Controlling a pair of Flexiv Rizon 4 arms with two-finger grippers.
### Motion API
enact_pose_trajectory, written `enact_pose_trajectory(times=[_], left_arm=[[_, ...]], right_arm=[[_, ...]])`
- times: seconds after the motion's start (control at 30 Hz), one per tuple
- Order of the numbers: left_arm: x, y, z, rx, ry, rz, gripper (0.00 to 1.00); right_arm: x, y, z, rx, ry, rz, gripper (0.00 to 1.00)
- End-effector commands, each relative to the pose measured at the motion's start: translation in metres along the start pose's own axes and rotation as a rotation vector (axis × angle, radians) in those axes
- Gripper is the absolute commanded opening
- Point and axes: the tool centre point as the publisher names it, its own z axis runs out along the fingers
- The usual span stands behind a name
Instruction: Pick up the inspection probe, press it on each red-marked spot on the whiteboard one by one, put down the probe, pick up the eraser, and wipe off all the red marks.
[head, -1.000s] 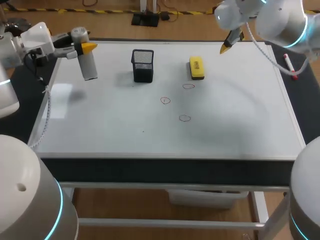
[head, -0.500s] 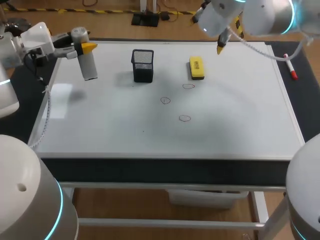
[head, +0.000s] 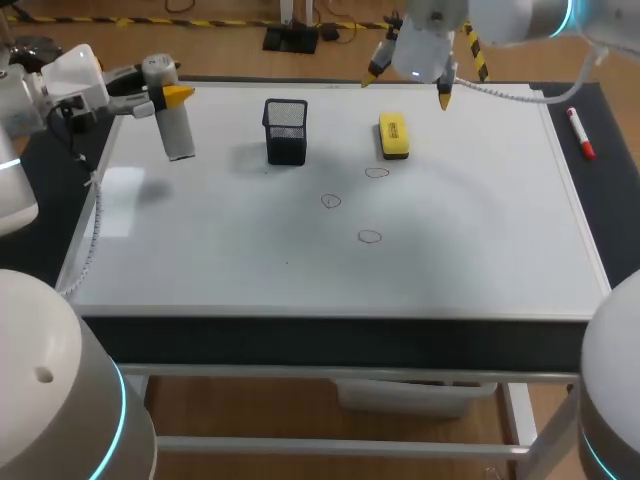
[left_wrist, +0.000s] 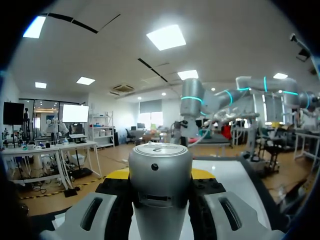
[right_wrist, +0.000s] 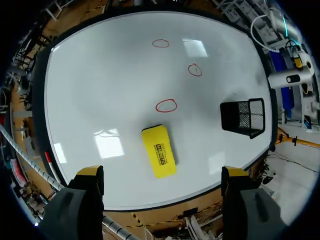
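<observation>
The red circle (head: 330, 201) nearest the mesh holder has a clear gap (head: 351, 219) all around it, so only that circle will come off when I rub the eraser there.
The inspection probe (head: 176, 128), a grey and white cylinder, hangs upright above the whiteboard's (head: 300, 270) far left corner with my left gripper (head: 160, 95) shut on it. In the left wrist view the probe (left_wrist: 160, 185) fills the space between the fingers. My right gripper (head: 408, 85) stands open above the far edge of the board, just beyond the yellow eraser (head: 393, 135). From the right wrist the eraser (right_wrist: 159, 150) lies flat under the open gripper (right_wrist: 162, 172). Three red circles (head: 377, 172), (head: 331, 201), (head: 370, 237) are drawn mid-board.
A black mesh holder (head: 286, 131) stands left of the eraser, between it and the probe. A red marker (head: 580, 133) lies on the dark table strip off the board's right edge.
My right arm has swung left along the far edge and turned its wrist, so the open gripper now hangs over the eraser. The left arm and probe have not moved.
</observation>
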Motion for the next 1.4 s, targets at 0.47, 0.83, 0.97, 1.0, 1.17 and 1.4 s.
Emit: enact_pose_trajectory(times=[0.47,0.83,0.97,1.0,1.17,1.4], left_arm=[[0.0,0.0,0.0,0.005,0.001,0.002,0.0],[0.0,0.0,0.0,0.005,0.001,0.002,0.0],[0.0,0.0,0.0,0.005,0.001,0.002,0.0],[0.0,0.0,0.0,0.005,0.001,0.002,0.0],[0.0,0.0,0.0,0.005,0.001,0.002,0.0],[0.0,0.0,0.0,0.005,0.001,0.002,0.0]], right_arm=[[0.003,-0.012,0.042,-0.052,0.108,-0.107,1.0],[0.012,-0.008,0.068,-0.111,0.109,-0.13,1.0],[0.014,-0.007,0.073,-0.124,0.115,-0.146,1.0],[0.014,-0.008,0.073,-0.127,0.117,-0.15,1.0],[0.014,-0.007,0.079,-0.134,0.133,-0.156,1.0],[0.01,-0.003,0.085,-0.137,0.149,-0.173,1.0]])
